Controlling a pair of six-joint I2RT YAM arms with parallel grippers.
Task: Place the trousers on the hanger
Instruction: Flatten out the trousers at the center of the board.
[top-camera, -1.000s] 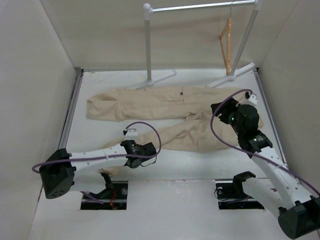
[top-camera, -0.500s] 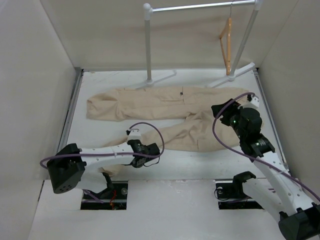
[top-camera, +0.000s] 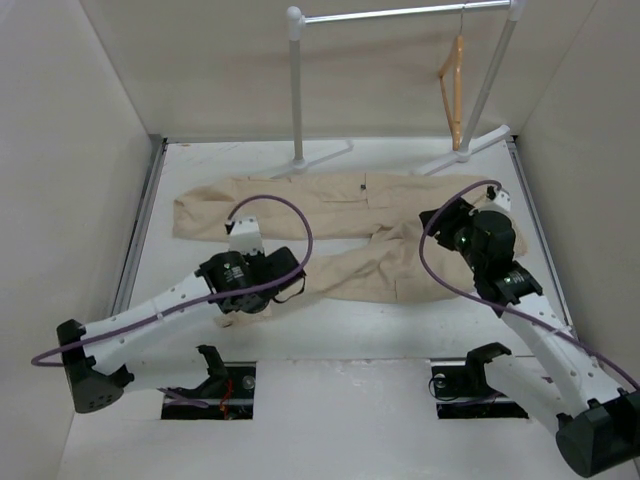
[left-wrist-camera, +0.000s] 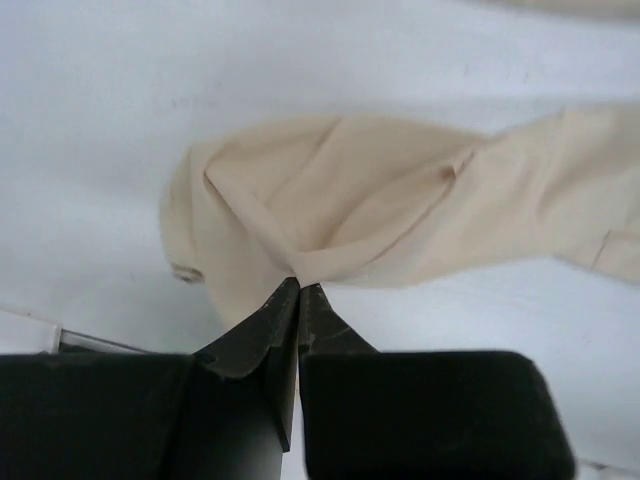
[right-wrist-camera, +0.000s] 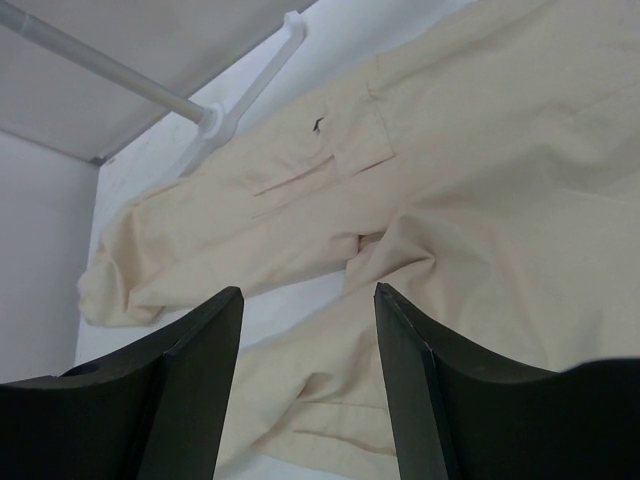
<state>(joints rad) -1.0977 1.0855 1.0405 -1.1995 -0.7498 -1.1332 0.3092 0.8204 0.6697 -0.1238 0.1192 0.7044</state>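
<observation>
The near leg (top-camera: 335, 272) is bunched up and creased toward the waist, so the robot's left gripper should pull it out straight before the right gripper goes to the waist's edge (top-camera: 520, 240).
The beige trousers (top-camera: 300, 205) lie spread across the table, waist to the right and legs to the left. My left gripper (top-camera: 240, 300) is over the near leg's end. In the left wrist view it (left-wrist-camera: 299, 287) is shut on a pinched fold of that cloth (left-wrist-camera: 380, 210). My right gripper (top-camera: 440, 228) hovers over the waist area, jaws partly open and empty (right-wrist-camera: 310, 300), with the trousers (right-wrist-camera: 480, 200) below it. The orange-tan hanger (top-camera: 455, 90) hangs by its hook from the rack's bar at the back right, away from both grippers.
The white-and-silver garment rack (top-camera: 298, 80) stands at the back, its feet on the table just behind the trousers; its bar and foot show in the right wrist view (right-wrist-camera: 100, 65). Walls close in on the left, right and back.
My left arm has swung left and back and risen, carrying the near leg's end with it. The right gripper shifted slightly and stays open.
</observation>
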